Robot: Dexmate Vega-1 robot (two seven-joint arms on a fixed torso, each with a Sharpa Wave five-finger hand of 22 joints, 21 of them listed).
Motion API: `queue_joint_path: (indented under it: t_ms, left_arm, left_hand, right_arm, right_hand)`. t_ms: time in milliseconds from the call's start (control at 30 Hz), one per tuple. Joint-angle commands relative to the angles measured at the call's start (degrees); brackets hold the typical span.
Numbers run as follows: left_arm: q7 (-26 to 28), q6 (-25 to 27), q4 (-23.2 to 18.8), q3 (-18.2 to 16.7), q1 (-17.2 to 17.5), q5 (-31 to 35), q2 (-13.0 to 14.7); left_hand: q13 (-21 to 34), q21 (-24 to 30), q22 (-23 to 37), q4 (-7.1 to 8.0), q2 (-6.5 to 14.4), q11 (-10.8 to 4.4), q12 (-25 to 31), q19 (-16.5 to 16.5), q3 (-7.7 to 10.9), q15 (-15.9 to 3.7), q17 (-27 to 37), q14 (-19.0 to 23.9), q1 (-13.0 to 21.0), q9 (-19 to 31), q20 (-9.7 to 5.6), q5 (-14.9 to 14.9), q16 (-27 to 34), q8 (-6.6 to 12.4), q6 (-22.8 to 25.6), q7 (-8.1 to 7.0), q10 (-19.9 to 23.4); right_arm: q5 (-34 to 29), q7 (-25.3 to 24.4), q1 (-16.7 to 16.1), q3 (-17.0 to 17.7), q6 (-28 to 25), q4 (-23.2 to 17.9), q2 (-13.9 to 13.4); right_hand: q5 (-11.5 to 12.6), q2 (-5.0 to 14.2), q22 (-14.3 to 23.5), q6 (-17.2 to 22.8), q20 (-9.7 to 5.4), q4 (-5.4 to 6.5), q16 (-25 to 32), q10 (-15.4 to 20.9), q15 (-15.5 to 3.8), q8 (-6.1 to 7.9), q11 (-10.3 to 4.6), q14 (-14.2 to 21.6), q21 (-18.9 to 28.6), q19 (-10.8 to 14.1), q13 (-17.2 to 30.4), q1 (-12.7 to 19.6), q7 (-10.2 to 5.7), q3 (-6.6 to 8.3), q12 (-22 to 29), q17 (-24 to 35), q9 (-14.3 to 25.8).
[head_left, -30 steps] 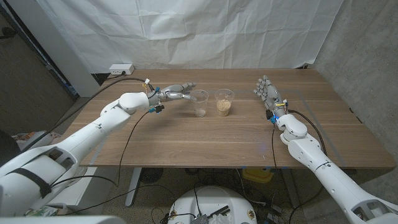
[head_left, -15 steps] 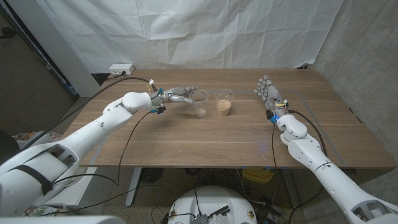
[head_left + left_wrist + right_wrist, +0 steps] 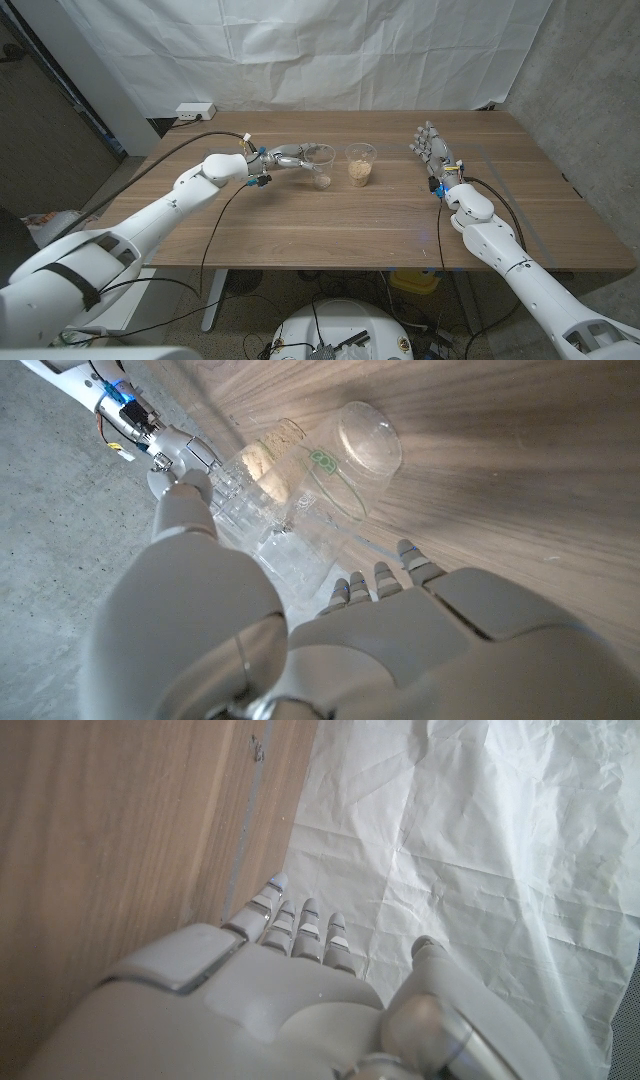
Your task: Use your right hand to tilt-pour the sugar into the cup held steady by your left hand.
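I expect the sugar to stay back until I tip the sugar cup far over, because the sugar is well below the sugar cup's open rim.
An empty clear cup stands upright on the wooden table, and a clear cup with pale brown sugar stands just to its right. My left hand reaches the empty cup's left side. In the left wrist view the empty cup sits between the thumb and the fingers of my left hand, with a gap on both sides. The sugar cup stands behind it. My right hand stands open to the right of the sugar cup, fingers up, holding nothing.
A white cloth hangs behind the table. A black cable from my left arm trails over the table's left part. A white power strip lies beyond the back left corner. The right wrist view has my right hand over the table edge.
My left hand has slid a little to the right, closer around the empty cup. The cups and my right hand have not moved.
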Motion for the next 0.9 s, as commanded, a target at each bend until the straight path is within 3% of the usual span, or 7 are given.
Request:
queue_joint_path:
  t_ms: [33, 133, 167, 300, 433, 533, 900]
  left_arm:
    - [-2.92, -4.06, 9.28, -1.04, -0.97, -4.59, -5.32]
    - [-1.13, -4.16, 8.23, -1.08, -0.69, -3.42, -4.97]
    - [-1.70, -4.21, 8.91, -1.23, -0.86, -4.03, -5.36]
    - [-0.47, -4.58, 8.57, -1.59, -0.51, -3.84, -5.47]
    - [-0.27, -4.62, 8.58, -2.20, -0.18, -4.77, -5.74]
    - [0.05, -3.92, 7.65, -2.56, 0.24, -5.12, -5.32]
    - [2.91, -3.05, 3.05, -4.86, 3.43, -7.03, -3.37]
  left_hand:
    - [-0.06, 0.56, 0.32, 0.08, 0.76, -1.03, 1.09, 1.42, -0.72, -1.46, 0.21, 3.03, 1.92, 0.31, 0.01, -0.86, 0.46, 1.09, -8.68, -0.97, -1.59]
    - [-0.21, 1.00, 0.35, 0.34, 2.44, -2.29, 1.84, 3.29, -0.82, -2.94, 0.26, 6.55, 3.75, 0.40, -0.07, -2.47, 0.80, 2.29, -3.78, -2.85, 1.75]
    - [-0.24, 1.14, 0.39, 0.38, 3.35, -4.84, 2.48, 4.22, -0.88, -3.37, 0.30, 8.32, 5.09, 0.46, 0.20, -4.10, 0.76, 2.77, -1.13, -3.59, 4.59]
    - [-0.16, 1.54, 0.53, 0.22, 6.35, -8.06, 4.16, 6.34, -0.08, -5.82, 0.58, 13.82, 8.76, 0.59, 0.65, -8.71, 1.49, 4.62, 7.10, -5.96, 11.57]
    - [0.30, 2.12, 0.71, 0.05, 9.39, -8.46, 5.46, 8.30, 1.19, -6.23, 1.27, 18.20, 11.36, 0.99, 0.94, -13.01, 2.82, 7.43, 16.07, -7.54, 16.98]
    - [0.90, 2.45, 0.90, 0.12, 10.62, -7.98, 6.36, 9.12, 1.55, -6.47, 1.80, 20.11, 12.07, 1.65, 1.25, -16.01, 3.74, 10.01, 22.10, -7.02, 20.97]
    - [1.46, 2.81, 1.11, 0.50, 11.85, -6.99, 6.33, 9.77, 1.78, -5.69, 2.42, 20.35, 11.98, 2.01, 1.42, -17.84, 4.27, 10.60, 23.04, -5.52, 21.95]
  right_arm:
    - [0.23, 0.22, 0.48, 0.08, 0.19, 0.85, 0.32]
    - [0.18, 0.01, 0.43, 0.16, 0.35, 0.90, 0.41]
    - [0.17, 0.02, 0.42, 0.17, 0.38, 0.91, 0.40]
    - [0.17, -0.16, 0.21, 0.28, 0.41, 0.83, 0.37]
    - [0.24, -0.18, 0.05, 0.36, 0.46, 0.80, 0.38]
    - [0.25, -0.07, 0.11, 0.33, 0.78, 1.04, 0.58]
    - [-5.88, -3.48, 0.06, -2.38, 2.39, -0.13, -0.58]
  right_hand:
    - [0.03, 0.04, 0.22, 0.61, 0.37, 0.31, 0.30, 0.73, 0.21, 0.24, 0.19, 0.08, 0.34, 0.19, 0.26, -0.27, 0.12, 0.02, 0.11, 0.16, 0.17]
    - [0.02, 0.04, 0.22, 0.64, 0.39, 0.31, 0.30, 0.73, 0.23, 0.25, 0.17, 0.08, 0.34, 0.18, 0.26, -0.30, 0.08, 0.04, 0.10, 0.15, 0.17]
    - [0.02, 0.04, 0.22, 0.63, 0.37, 0.31, 0.31, 0.70, 0.22, 0.25, 0.19, 0.13, 0.33, 0.17, 0.26, -0.31, 0.10, 0.05, 0.09, 0.15, 0.17]
    - [0.02, 0.04, 0.22, 0.64, 0.38, 0.31, 0.30, 0.71, 0.20, 0.24, 0.23, 0.12, 0.33, 0.17, 0.26, -0.34, 0.08, 0.07, 0.08, 0.15, 0.17]
    - [0.01, 0.05, 0.22, 0.63, 0.38, 0.30, 0.30, 0.74, 0.23, 0.23, 0.32, 0.17, 0.33, 0.17, 0.26, -0.36, 0.08, 0.10, 0.08, 0.14, 0.17]
    - [0.01, 0.05, 0.22, 0.68, 0.40, 0.30, 0.31, 0.77, 0.30, 0.25, 0.23, 0.20, 0.33, 0.16, 0.26, -0.38, 0.05, 0.13, 0.08, 0.14, 0.17]
    - [-0.04, -0.63, 0.17, 0.57, 0.50, -0.71, 0.32, 0.75, 0.32, 0.23, 0.12, 0.51, 0.36, 0.35, 0.24, 0.56, 0.01, 0.39, 0.03, -0.02, 0.12]
